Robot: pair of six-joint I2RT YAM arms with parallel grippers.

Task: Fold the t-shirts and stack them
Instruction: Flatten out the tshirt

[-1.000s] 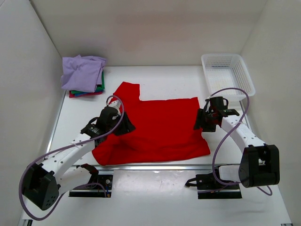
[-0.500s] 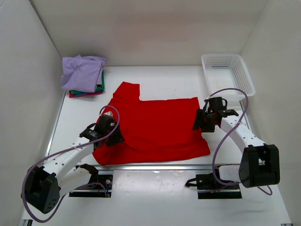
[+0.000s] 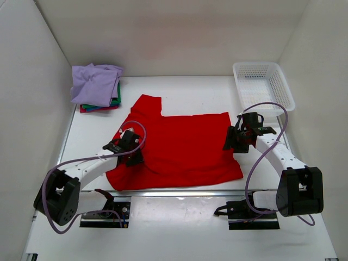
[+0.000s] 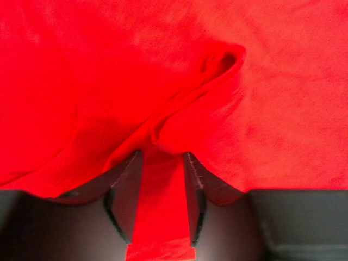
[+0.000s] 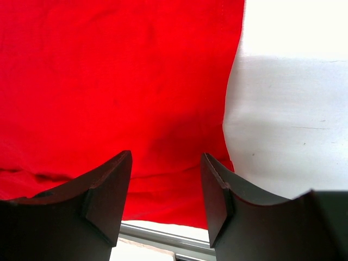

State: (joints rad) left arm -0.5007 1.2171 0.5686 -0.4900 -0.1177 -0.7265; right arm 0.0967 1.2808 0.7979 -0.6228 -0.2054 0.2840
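Observation:
The red t-shirt gathers into a raised fold [image 4: 191, 98] at my left gripper's fingers, so they should close on it and spread the cloth toward the t-shirt's middle [image 3: 159, 143] before folding.
The bright red t-shirt [image 3: 185, 147] lies spread flat in the middle of the table. It fills the left wrist view [image 4: 261, 109] and shows in the right wrist view [image 5: 109, 81]. My left gripper [image 3: 130, 148] is low over the shirt's left part. A raised fold of red cloth sits between its fingers [image 4: 126, 190], and the jaws are closing on it [image 4: 161, 179]. My right gripper [image 3: 237, 140] hovers open and empty over the shirt's right edge [image 5: 166, 179]. A stack of folded t-shirts stands at the back left: pale lavender [image 3: 95, 84] on top, green [image 3: 117, 97] and red [image 3: 98, 109] under it.
A white mesh basket [image 3: 262, 84] stands at the back right. White walls enclose the table on three sides. A metal rail [image 3: 179, 192] runs along the near edge in front of the arm bases.
My left gripper has moved from the shirt's upper left toward the near left and dropped lower. The right arm has not moved.

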